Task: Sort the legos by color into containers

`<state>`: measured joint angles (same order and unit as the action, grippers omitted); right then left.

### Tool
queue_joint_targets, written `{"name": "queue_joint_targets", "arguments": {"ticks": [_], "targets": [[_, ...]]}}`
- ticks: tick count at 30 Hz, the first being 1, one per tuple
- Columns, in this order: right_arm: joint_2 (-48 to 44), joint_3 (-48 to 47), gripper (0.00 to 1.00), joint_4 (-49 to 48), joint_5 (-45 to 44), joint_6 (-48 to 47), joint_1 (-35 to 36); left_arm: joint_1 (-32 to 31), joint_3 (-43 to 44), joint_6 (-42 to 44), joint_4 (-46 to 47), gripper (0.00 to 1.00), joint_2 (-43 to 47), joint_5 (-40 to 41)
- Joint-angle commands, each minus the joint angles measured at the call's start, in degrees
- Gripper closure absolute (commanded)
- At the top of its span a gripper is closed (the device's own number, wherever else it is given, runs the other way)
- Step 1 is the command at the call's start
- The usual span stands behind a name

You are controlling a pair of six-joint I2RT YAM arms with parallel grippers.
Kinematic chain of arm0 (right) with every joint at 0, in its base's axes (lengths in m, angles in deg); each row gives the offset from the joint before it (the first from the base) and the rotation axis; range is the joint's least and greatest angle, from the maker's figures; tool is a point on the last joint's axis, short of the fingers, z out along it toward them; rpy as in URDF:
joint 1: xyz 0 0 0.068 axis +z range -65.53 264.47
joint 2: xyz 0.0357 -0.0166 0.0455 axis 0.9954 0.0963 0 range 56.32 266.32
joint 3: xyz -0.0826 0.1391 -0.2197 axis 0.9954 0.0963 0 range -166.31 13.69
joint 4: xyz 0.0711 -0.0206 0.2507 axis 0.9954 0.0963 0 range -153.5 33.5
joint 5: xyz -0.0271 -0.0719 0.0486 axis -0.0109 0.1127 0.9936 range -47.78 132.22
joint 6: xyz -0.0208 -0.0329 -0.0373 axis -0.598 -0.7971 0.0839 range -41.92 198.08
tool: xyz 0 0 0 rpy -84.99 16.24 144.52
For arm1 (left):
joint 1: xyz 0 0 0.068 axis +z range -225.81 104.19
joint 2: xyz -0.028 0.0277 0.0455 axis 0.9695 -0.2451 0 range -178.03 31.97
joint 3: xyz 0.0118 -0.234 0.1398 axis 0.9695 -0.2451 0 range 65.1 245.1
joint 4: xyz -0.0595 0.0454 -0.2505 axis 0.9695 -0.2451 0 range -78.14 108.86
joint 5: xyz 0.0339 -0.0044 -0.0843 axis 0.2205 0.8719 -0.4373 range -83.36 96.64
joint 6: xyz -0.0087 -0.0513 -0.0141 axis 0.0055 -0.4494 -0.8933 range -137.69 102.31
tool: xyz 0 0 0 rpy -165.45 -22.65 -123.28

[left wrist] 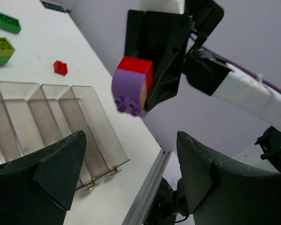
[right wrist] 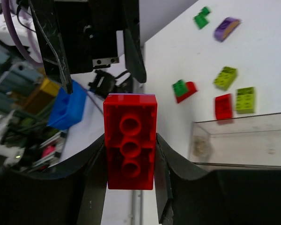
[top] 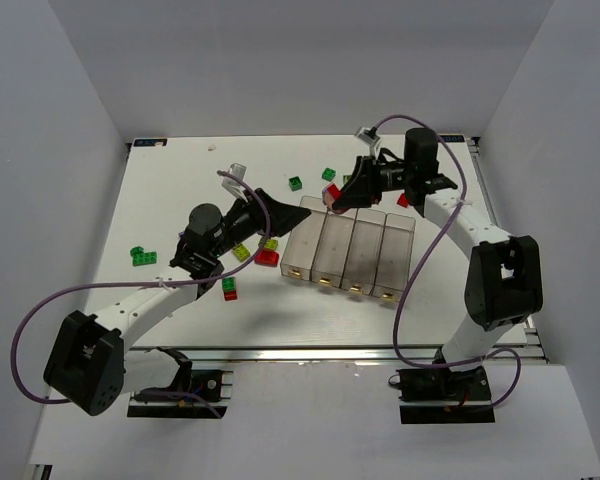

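Observation:
Next, my left gripper pulls the purple piece off before I sort both, because the purple piece is stuck to the red lego in my right gripper (left wrist: 136, 64).
My right gripper (right wrist: 130, 161) is shut on a red lego (right wrist: 130, 147), held in the air over the far left end of the containers (top: 350, 250). The left wrist view shows a purple piece (left wrist: 129, 91) stuck to that red lego (left wrist: 136, 65). My left gripper (left wrist: 131, 161) is open and empty, just left of the held lego and pointing at it (top: 332, 192). Loose legos lie on the table: a red one (top: 267, 257), yellow-green ones (top: 241, 252), a green-on-red pair (top: 229, 289) and a purple one (right wrist: 226, 28).
More green legos lie at the far left (top: 143, 257) and behind the containers (top: 295, 183), (top: 328, 174). A small red lego (top: 403, 200) sits by the right arm. White walls enclose the table on three sides. A metal rail (top: 330, 352) runs along the near edge.

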<state>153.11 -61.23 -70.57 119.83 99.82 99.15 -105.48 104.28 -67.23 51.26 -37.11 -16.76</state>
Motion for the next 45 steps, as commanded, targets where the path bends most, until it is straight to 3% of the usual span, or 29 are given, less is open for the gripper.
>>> {"name": "queue_joint_targets", "arguments": {"ticks": [1, 15, 18, 22, 23, 27, 29, 31, 34, 37, 45], "targets": [[-3.4, 1.4, 1.00, -21.5, 4.8, 18.3, 1.5, -1.6, 4.1, 1.8, 3.9, 0.12, -0.7, -1.1], [-5.9, 3.9, 1.00, -21.7, 3.1, 17.4, 9.2, -3.3, 3.5, 0.6, 5.5, 0.13, -1.1, -1.0], [-5.7, 4.0, 1.00, -21.5, 2.9, 17.3, 9.8, -3.3, 3.1, -1.2, 8.2, 0.17, -1.2, -1.6], [-5.5, 3.3, 1.00, -20.9, 3.0, 16.8, 10.1, -3.4, 2.8, -3.1, 10.6, 0.43, -2.0, -3.7], [-5.5, 2.9, 1.00, -20.7, 3.1, 16.6, 10.0, -3.4, 2.7, -3.5, 11.2, 0.53, -2.2, -3.9], [-5.3, 2.4, 1.00, -20.1, 3.2, 16.0, 10.0, -3.4, 1.9, -4.3, 11.7, 0.61, -1.8, -3.8], [-5.2, 2.0, 0.92, -19.3, 3.1, 15.4, 9.8, -3.4, 2.0, -4.3, 11.4, 0.62, -1.5, -3.8], [-4.9, 1.6, 0.57, -18.3, 3.6, 14.4, 9.7, -3.4, 2.3, -4.1, 10.9, 0.71, -1.3, -3.9], [-4.7, 0.7, 0.27, -17.8, 4.3, 14.0, 9.6, -3.4, 2.7, -3.9, 10.8, 0.80, -1.4, -4.7], [-4.5, 0.1, 0.26, -17.1, 4.3, 13.4, 9.5, -3.4, 2.9, -3.7, 10.6, 0.82, -1.6, -5.2], [-3.8, -2.0, 0.35, -9.0, 3.2, 8.3, 8.7, -3.4, 3.4, -2.0, 8.3, 0.83, -0.8, -5.4]]}}
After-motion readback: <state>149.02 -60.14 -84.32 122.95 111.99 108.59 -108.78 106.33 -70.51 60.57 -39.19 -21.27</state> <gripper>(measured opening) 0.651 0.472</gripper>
